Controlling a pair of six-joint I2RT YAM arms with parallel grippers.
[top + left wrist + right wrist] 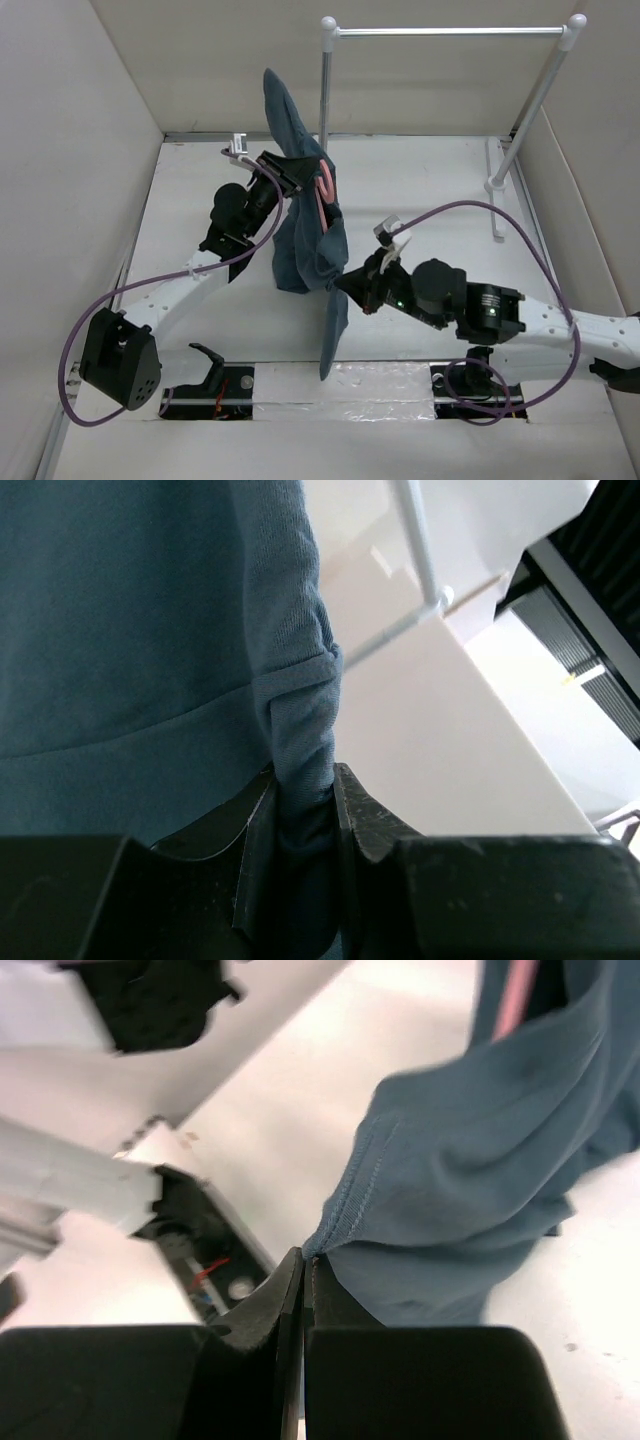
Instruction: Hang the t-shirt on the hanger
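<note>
My right gripper should open and take hold of the hanger's bar, because it is holding only the t-shirt's hem while the pink hanger is inside the t-shirt's folds.
The dark teal t-shirt hangs bunched in the air between both arms, one end sticking up and a tail drooping toward the table. The pale pink hanger shows only as a strip inside the cloth folds; in the right wrist view a piece of the pink hanger peeks out at the top. My left gripper is shut on a thick fold of the t-shirt at its upper part. My right gripper is shut on the stitched hem of the t-shirt.
A white-and-silver rail on white posts stands at the back of the white table. Tall white walls close in the left and right sides. Purple cables loop off both arms.
</note>
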